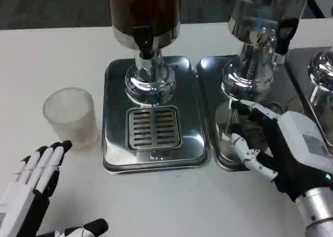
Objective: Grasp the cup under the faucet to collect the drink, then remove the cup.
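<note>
The frosted cup's side [72, 118] can be seen through, so I expect the brown drink to be visible inside the cup when the robot opens the black faucet [143, 41].
A frosted plastic cup [69, 117] stands upright on the white table, left of the middle drip tray [115, 143]. The brown drink dispenser [144, 13] and its black faucet [146, 43] rise above that tray's grille [154, 127]. My left hand [32, 195] lies open at the bottom left, just in front of the frosted cup and apart from it. Above the right tray [208, 91], my right hand [283, 143] holds its fingers [248, 108] and thumb apart with nothing between them [229, 130], beside the silver dispenser's base [248, 80].
A third dispenser base [320, 73] stands at the far right edge on its own tray. The silver dispenser's black faucet [282, 39] hangs above my right hand. Bare white table lies in front of the trays, between my two hands.
</note>
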Controlling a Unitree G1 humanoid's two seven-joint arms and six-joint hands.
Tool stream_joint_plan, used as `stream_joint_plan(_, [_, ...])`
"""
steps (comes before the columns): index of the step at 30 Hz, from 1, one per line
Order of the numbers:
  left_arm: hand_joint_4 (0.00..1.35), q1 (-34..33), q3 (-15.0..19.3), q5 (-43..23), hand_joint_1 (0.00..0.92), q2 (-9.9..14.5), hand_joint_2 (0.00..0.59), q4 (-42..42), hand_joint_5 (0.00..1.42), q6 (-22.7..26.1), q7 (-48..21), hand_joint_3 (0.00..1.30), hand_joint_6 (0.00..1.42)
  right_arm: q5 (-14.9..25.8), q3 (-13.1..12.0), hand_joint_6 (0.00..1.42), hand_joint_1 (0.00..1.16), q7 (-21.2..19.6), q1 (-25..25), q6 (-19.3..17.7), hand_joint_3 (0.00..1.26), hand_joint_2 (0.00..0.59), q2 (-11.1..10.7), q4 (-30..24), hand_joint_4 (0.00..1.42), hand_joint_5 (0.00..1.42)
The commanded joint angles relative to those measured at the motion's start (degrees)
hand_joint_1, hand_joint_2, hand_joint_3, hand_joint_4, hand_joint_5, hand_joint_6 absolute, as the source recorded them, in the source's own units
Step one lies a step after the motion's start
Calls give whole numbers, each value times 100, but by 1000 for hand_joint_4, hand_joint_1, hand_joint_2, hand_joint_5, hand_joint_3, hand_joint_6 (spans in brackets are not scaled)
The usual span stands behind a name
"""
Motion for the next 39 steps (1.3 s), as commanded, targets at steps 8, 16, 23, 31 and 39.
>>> stream_joint_plan(8, [0,-25,-55,-50,0,-30,31,-3,0,6,-21,0,25,45,-49,286,226,76,4,9,270,443,-47,-106,280,298])
stream_joint_plan(16, [0,-37,-38,-163,0,-73,31,42,0,-69,40,0,33,59,-49,286,226,111,-2,35,279,443,-32,-125,280,298])
stream_joint_plan(23, [0,-117,167,-451,0,-20,16,317,20,-257,150,0,71,-100,105,286,226,118,-18,190,280,443,118,-215,280,298])
stream_joint_plan(31, [0,-511,355,-925,0,53,21,804,101,-350,-3,0,158,-209,221,286,226,51,33,283,288,443,286,-238,280,298])
stream_joint_plan(39, [0,-1026,468,-1152,0,150,4,1283,171,-293,-15,0,287,-231,294,286,226,-19,-49,270,293,443,382,-140,288,300])
